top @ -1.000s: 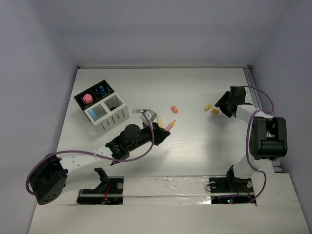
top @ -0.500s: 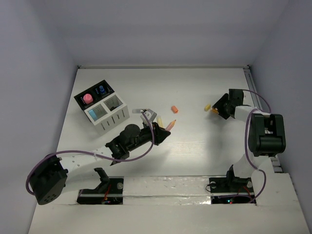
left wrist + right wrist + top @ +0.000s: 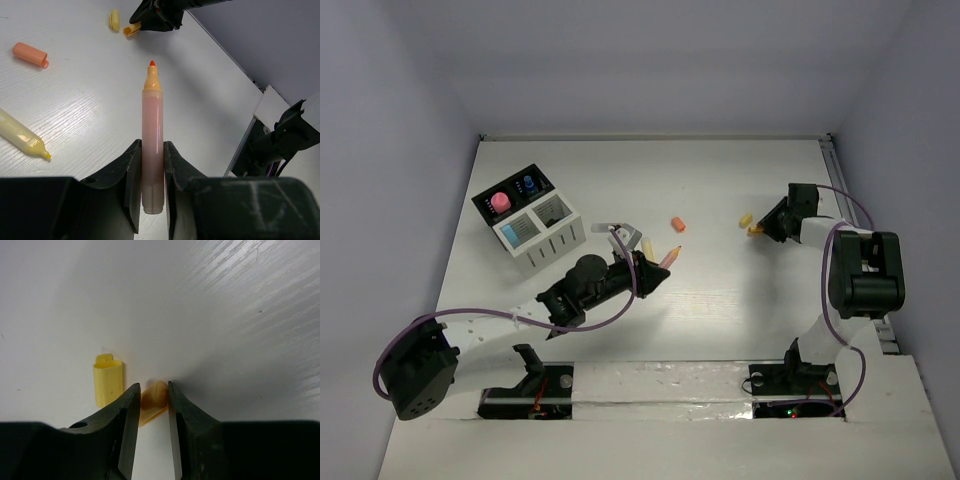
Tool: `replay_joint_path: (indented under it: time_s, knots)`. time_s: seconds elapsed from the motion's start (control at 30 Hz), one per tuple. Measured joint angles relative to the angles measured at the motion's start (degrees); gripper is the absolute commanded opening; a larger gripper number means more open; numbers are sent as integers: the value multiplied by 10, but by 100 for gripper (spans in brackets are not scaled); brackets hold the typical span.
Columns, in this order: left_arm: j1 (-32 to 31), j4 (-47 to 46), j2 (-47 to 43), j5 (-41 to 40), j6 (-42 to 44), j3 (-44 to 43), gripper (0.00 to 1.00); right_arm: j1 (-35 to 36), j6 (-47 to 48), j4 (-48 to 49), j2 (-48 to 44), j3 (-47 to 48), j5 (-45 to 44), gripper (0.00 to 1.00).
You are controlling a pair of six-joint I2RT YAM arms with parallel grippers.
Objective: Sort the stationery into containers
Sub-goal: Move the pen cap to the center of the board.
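My right gripper should pull the orange cap into open space point(image 3: 716, 258) and grip it again straight, because the orange cap sits slanted point(image 3: 153, 399) at my right gripper's fingers next to the yellow cap.
My left gripper point(image 3: 655, 268) is shut on an uncapped orange marker point(image 3: 152, 130), held level above the table with its tip pointing away; the marker also shows in the top view point(image 3: 670, 256). My right gripper point(image 3: 150, 400) is down on the table at the right, its jaws pressed on either side of a small orange cap point(image 3: 154, 399). A yellow cap point(image 3: 108, 381) lies just left of it. The organizer block point(image 3: 563, 240) stands at the left, holding a pink item point(image 3: 501, 202), a blue-capped bottle point(image 3: 528, 184) and a light blue item point(image 3: 520, 232).
An uncapped yellow highlighter point(image 3: 647, 246) lies beside my left gripper. A salmon cap point(image 3: 678, 224) lies between the two arms. A metal rail point(image 3: 836, 160) runs along the table's right edge. The enclosure walls stand behind and to both sides.
My right gripper has slid a little left over the orange cap and its jaws now sit around it. The left arm and its marker have not moved.
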State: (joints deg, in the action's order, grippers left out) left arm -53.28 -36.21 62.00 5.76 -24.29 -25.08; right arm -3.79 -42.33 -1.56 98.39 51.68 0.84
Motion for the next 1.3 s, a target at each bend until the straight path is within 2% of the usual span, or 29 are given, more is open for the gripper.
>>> replay_joint_path:
  time_s: [0.23,0.5,0.77,0.83,0.97,1.07,1.3]
  knots:
    - [0,0,0,0,0,0,0,0,27,-13,-15,-15,14,29]
    - [0,-2,1,0,0,0,0,13,73,-32,-28,-28,92,28]
    - [0,-6,5,-2,0,0,0,116,101,-45,-28,-29,135,29]
    - [0,-7,10,-2,0,0,0,132,106,-50,-28,-29,140,32]
    - [0,-8,19,-2,0,0,0,135,117,-57,-31,-25,148,61]
    - [0,-9,22,-2,-1,0,0,136,127,-63,-41,-22,148,72]
    - [0,-9,29,-2,-2,0,0,144,134,-97,-82,-36,138,73]
